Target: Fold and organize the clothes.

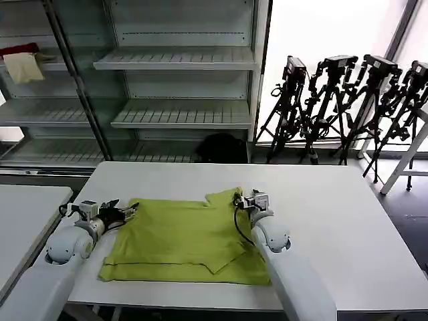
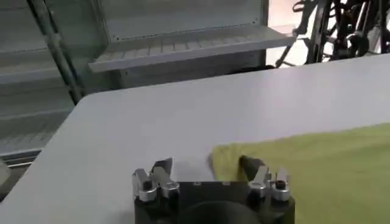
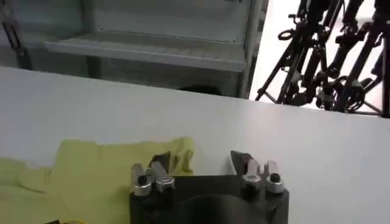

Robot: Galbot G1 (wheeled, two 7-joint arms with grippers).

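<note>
The lime yellow-green T-shirt is lying plain side up (image 1: 175, 231). I expect the T-shirt to show a print hidden underneath when I fold its far edge (image 1: 170, 201) over.
The lime yellow-green T-shirt (image 1: 187, 237) lies partly folded on the white table (image 1: 334, 221), with one flap turned over its near right part. My left gripper (image 1: 126, 214) stands open at the shirt's far left corner. In the left wrist view that corner (image 2: 228, 159) lies between the fingers of the left gripper (image 2: 205, 165), close to one fingertip (image 2: 248, 164). At the shirt's far right corner my right gripper (image 1: 251, 199) is open too. In the right wrist view the cloth's edge (image 3: 181, 151) sits by one fingertip (image 3: 161, 162) of the right gripper (image 3: 201, 161). Neither gripper holds anything.
Metal shelving (image 1: 180, 60) stands behind the table, with a red and cream cloth (image 1: 23, 61) on an upper left shelf. Black tripods (image 1: 348, 100) crowd the back right. A second white table (image 1: 27, 207) adjoins on the left. Bare tabletop lies right of the shirt.
</note>
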